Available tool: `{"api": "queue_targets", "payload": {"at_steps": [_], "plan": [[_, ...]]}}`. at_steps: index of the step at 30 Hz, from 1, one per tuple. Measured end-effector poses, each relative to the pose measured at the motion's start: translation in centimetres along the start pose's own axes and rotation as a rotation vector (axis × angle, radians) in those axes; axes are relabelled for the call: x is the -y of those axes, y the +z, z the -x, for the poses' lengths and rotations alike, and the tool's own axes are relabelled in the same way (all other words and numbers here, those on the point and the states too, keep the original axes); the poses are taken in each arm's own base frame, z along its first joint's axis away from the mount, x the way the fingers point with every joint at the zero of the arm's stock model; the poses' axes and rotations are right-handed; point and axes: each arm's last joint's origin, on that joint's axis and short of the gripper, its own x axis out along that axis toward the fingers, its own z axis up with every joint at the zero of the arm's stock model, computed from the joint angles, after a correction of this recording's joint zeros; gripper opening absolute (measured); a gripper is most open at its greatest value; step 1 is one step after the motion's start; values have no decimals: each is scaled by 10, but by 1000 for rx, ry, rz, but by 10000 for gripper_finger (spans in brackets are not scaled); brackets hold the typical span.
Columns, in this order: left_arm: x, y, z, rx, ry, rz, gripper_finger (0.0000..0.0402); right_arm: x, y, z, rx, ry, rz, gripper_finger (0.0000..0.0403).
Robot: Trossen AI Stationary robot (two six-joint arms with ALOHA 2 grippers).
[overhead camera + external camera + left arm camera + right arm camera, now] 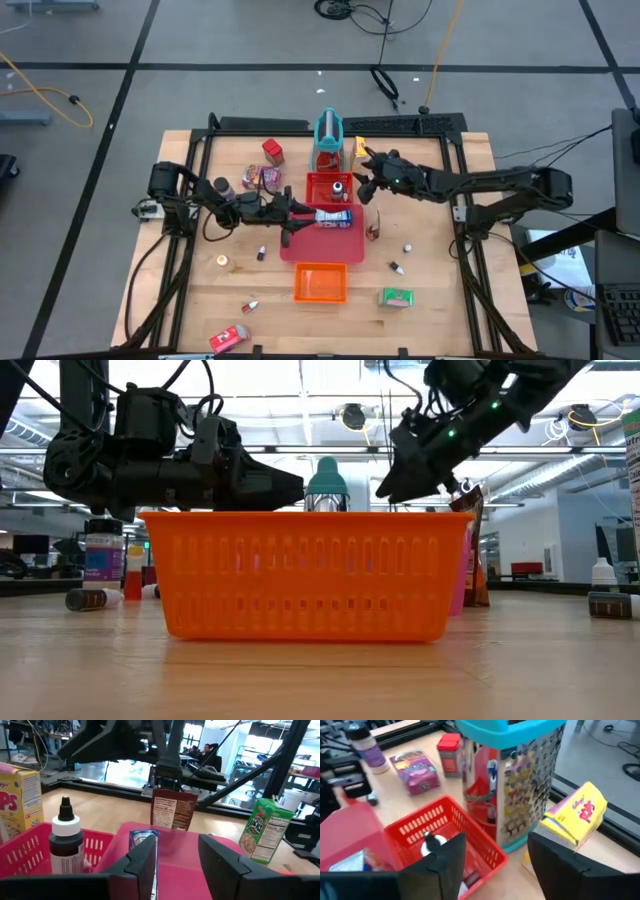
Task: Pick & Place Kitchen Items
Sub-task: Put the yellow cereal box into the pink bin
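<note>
The teal grater's edge faces my right gripper's open fingers and the yellow box (574, 822) is off-centre. I should swing across and get my fingers on both sides of the yellow box before closing.
My left gripper (300, 216) (177, 845) is open, low over the flat pink-red tray (322, 243). Its fingers point at the blue-white box (334, 215) (142, 842), which lies flat on that tray just past them. My right gripper (365, 186) (495, 842) is open and hovers above the far right corner of the red basket (322, 181) (437, 817). A small white-capped dark bottle (340, 187) (431, 842) stands in that basket. The yellow box (358, 148) (575, 817) lies beside the teal grater (328, 138).
The orange tray (320, 282) (305, 575) sits near the pink tray. A brown packet (373, 228) (172, 810) stands right of it. A green box (397, 297), red boxes (272, 150) (230, 338), a pink-purple packet (265, 178), a purple can (222, 187) and tiny bottles (260, 253) are scattered about.
</note>
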Motion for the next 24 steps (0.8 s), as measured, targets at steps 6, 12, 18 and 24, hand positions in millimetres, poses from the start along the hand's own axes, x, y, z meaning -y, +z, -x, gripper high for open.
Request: {"api": "queue_targets", "payload": {"at_steps": [6,12,18,24], "plan": [[0,0,0,-3,1,0,147,8,0,-9,7,-35,12,226],[0,0,0,-4,1,-6,147,17,1,-12,15,-114,8,225],[0,0,0,-4,1,-8,147,20,-6,-22,-19,-160,11,224],[0,-1,0,-6,1,-8,147,22,-14,-37,-24,-218,21,224]]}}
